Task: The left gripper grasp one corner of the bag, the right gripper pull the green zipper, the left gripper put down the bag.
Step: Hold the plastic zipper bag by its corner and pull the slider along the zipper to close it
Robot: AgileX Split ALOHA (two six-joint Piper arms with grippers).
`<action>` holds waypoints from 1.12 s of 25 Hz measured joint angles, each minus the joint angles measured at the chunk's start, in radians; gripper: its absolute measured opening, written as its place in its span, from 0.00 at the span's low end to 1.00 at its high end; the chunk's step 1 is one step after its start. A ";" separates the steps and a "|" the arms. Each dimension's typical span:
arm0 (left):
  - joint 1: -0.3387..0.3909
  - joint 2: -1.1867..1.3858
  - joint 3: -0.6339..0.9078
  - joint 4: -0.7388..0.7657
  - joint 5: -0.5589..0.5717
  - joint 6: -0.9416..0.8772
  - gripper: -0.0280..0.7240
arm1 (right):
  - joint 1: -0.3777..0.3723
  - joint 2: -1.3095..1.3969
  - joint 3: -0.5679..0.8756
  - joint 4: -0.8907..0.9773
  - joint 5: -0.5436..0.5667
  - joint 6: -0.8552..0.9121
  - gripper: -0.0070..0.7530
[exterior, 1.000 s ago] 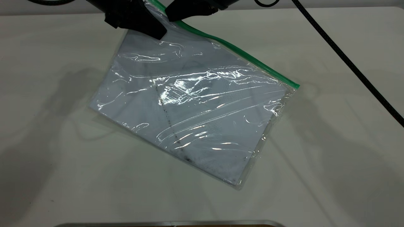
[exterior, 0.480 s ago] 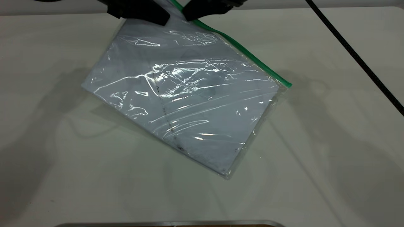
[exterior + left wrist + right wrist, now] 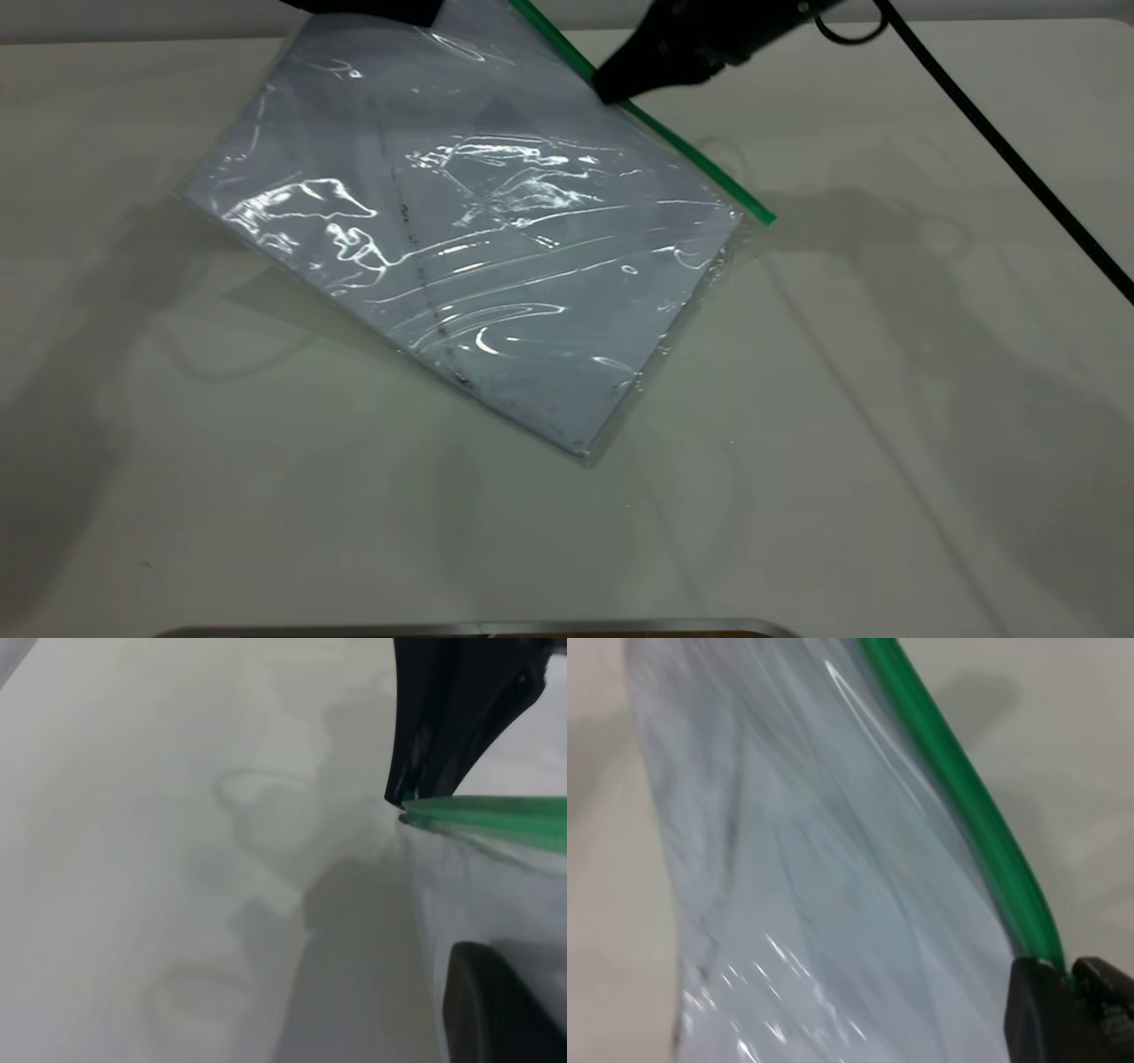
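The green zipper strip (image 3: 686,149) is straight and my left gripper has the bag's corner, so my right gripper should go on pulling along the strip until the zipper strip's loose end (image 3: 766,214).
The bag (image 3: 496,266), a clear pouch with a white sheet and a dark speckled streak (image 3: 416,266), hangs tilted, its far corner raised and its near corner low over the table. My left gripper (image 3: 381,9) is shut on that raised corner at the top edge; one of its fingers (image 3: 505,1010) lies against the pouch (image 3: 496,895). My right gripper (image 3: 611,89) is shut on the green zipper strip (image 3: 700,164), partway along it. The right wrist view shows its fingertips (image 3: 1070,973) pinching the strip (image 3: 957,788). The slider tab is hidden between them.
The pale table (image 3: 886,443) lies under the bag. A thick black cable (image 3: 1001,151) runs diagonally across the table's right side. A metal edge (image 3: 478,629) shows at the near rim.
The right gripper has slid along the green strip, away from the left gripper. The bag has shifted left and its held corner has risen; the left gripper is nearly out of view.
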 joint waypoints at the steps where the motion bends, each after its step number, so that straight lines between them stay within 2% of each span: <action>1: 0.004 0.000 0.000 0.000 0.002 0.000 0.11 | -0.008 0.010 0.000 -0.009 0.000 0.001 0.06; 16: 0.020 0.000 0.000 -0.011 0.022 0.000 0.11 | -0.093 0.067 0.000 -0.193 -0.009 0.055 0.06; 28: 0.020 0.000 0.000 -0.011 0.027 -0.001 0.11 | -0.096 0.068 0.000 -0.360 -0.006 0.173 0.06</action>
